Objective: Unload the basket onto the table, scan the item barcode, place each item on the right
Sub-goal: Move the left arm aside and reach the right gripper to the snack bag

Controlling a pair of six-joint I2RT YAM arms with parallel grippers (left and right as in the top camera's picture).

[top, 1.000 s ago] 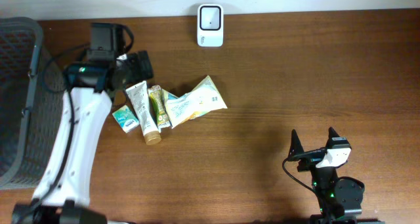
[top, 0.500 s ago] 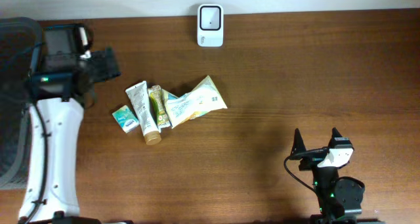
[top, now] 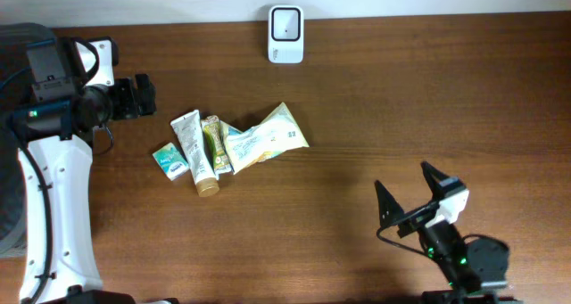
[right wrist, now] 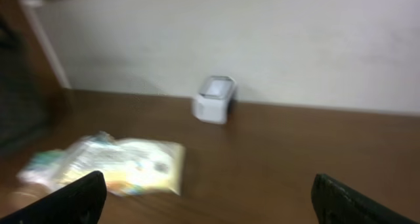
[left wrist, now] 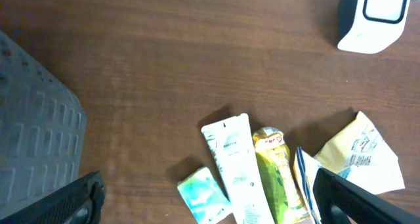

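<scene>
My left gripper is across the pile from the cream pouch, and the pouch's end is up against the green-yellow tube. So next my right gripper grabs the pouch by that end.
Several packaged items lie in a pile left of the table's middle: a small teal box, a white tube, a green-yellow tube and a cream pouch. The white barcode scanner stands at the far edge. My left gripper hovers open, up and to the left of the pile. In the left wrist view the teal box and white tube show between its wide jaws. My right gripper is open near the front right and holds nothing. Its blurred view takes in the pouch and the scanner.
A dark mesh basket sits at the table's left edge, partly behind my left arm, and its wall fills the left of the left wrist view. A pale wall runs behind the scanner.
My left arm has swung left, from over the pile's edge toward the basket side. The right gripper has turned to the left and shifted slightly. Both stay open; the items have not moved.
</scene>
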